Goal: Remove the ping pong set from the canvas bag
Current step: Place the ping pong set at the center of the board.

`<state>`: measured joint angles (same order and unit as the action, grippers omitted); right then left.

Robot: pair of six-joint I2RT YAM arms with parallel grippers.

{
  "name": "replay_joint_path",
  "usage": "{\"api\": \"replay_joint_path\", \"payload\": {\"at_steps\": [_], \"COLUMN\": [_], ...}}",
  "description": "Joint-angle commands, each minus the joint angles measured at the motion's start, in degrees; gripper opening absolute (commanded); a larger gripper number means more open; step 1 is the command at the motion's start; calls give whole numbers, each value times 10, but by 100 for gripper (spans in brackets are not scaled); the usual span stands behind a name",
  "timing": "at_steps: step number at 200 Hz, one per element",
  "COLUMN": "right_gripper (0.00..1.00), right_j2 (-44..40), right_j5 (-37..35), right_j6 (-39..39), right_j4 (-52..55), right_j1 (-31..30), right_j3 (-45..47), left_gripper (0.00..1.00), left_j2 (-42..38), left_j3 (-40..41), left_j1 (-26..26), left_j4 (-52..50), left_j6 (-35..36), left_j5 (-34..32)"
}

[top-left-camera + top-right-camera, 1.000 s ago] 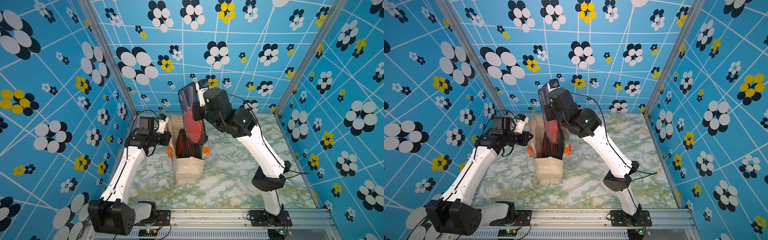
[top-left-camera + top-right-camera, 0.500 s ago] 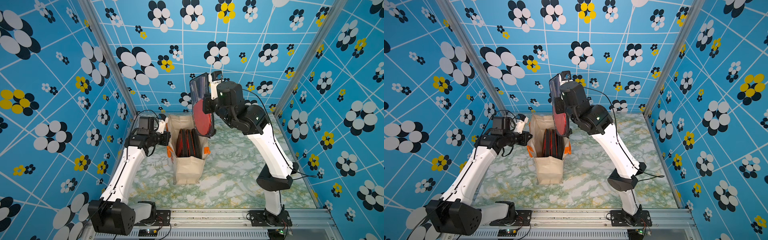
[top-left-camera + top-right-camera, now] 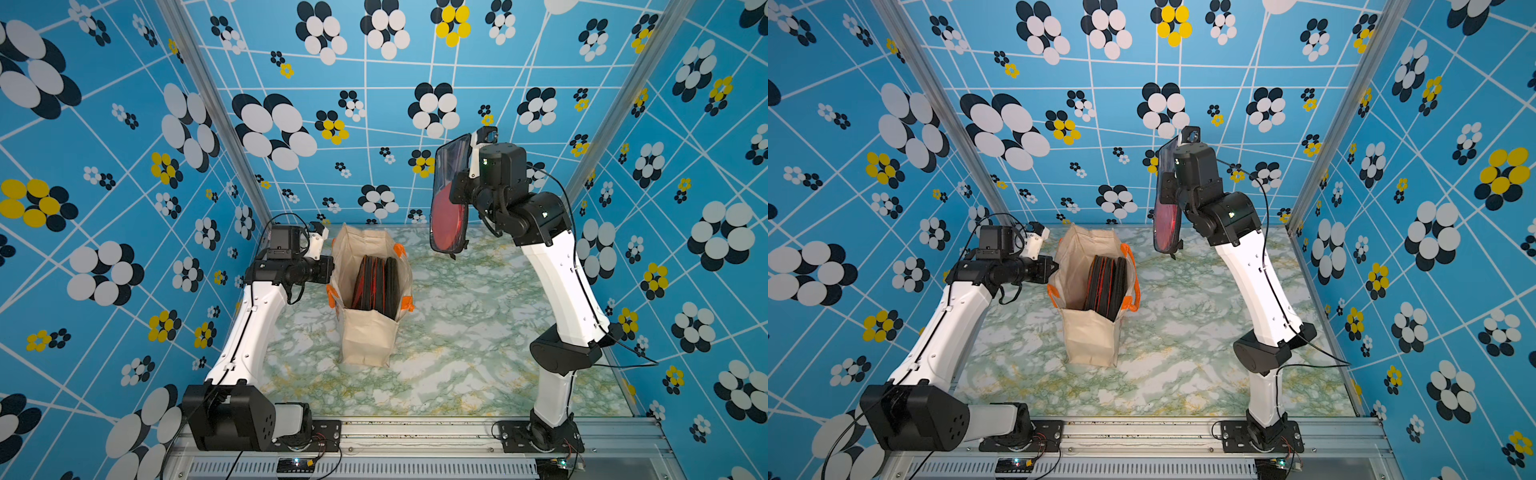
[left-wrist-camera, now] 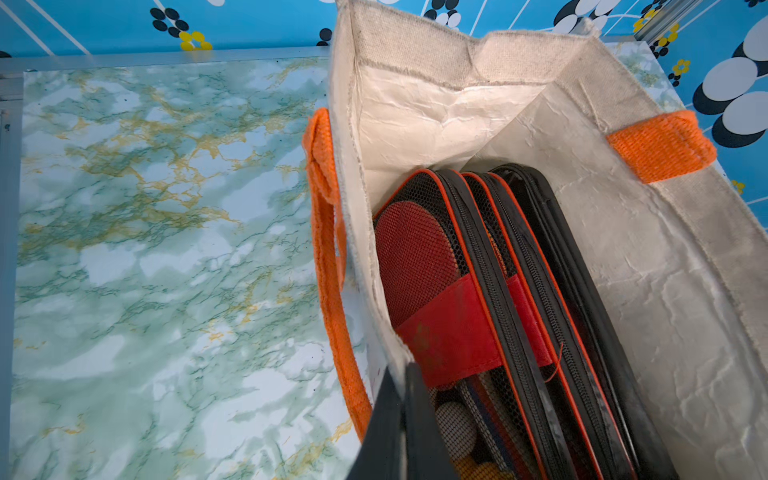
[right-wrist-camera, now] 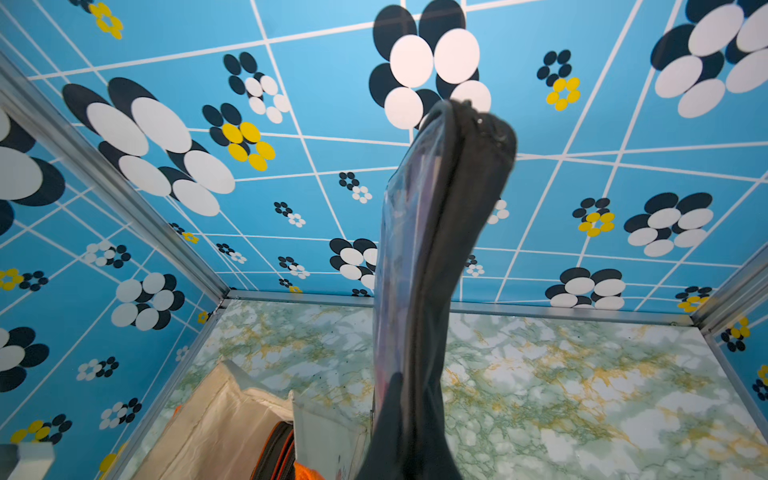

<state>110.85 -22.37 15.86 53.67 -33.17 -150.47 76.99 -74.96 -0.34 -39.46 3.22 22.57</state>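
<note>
The ping pong set [image 3: 449, 214] is hanging clear of the canvas bag over open marble [image 3: 436, 269]. My right gripper keeps lowering the set until it touches the marble.
The canvas bag [image 3: 365, 340] [image 3: 1090, 340] stands upright on the left half of the marble table, mouth open. My left gripper [image 3: 330, 268] [image 4: 405, 399] is shut on its left rim, pinching the cloth beside an orange handle [image 4: 328, 257]. My right gripper [image 3: 459, 193] [image 5: 409, 415] is shut on one ping pong set [image 3: 448, 216] [image 3: 1166, 220] [image 5: 432, 249], a black zip case with a clear face showing a red paddle. It hangs upright in the air, behind and to the right of the bag. More cased sets [image 3: 374, 282] [image 4: 478, 311] stand on edge inside the bag.
Blue flowered walls [image 3: 124, 208] close in the left, back and right sides. An aluminium rail [image 3: 415, 432] with both arm bases runs along the front. Bare marble tabletop [image 3: 478, 332] lies right of the bag, under the held set.
My right arm has lifted the ping pong set fully out of the bag and carried it up and to the right. The left gripper and the bag have shifted slightly to the left.
</note>
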Motion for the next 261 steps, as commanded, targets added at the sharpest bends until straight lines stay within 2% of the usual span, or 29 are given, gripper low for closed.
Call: {"api": "replay_joint_path", "payload": {"at_steps": [1, 53, 94, 179, 261], "right_gripper": [0, 0, 0, 0, 0], "right_j2": [-17, -29, -22, 43, 134], "right_j5": [47, 120, 225, 408, 522], "right_j6": [39, 90, 133, 201, 273], "right_j4": [-34, -107, -184, -319, -438], "right_j1": [33, 102, 158, 226, 255], "right_j3": [32, 186, 281, 374, 391], "left_gripper": [0, 0, 0, 0, 0], "left_j2": [9, 12, -1, -11, -20], "left_j3": [-21, -18, -10, 8, 20], "left_j1": [6, 7, 7, 5, 2], "left_j4": [11, 6, 6, 9, 15], "left_j6": [13, 11, 8, 7, 6], "left_j5": [18, 22, 32, 56, 65]}}
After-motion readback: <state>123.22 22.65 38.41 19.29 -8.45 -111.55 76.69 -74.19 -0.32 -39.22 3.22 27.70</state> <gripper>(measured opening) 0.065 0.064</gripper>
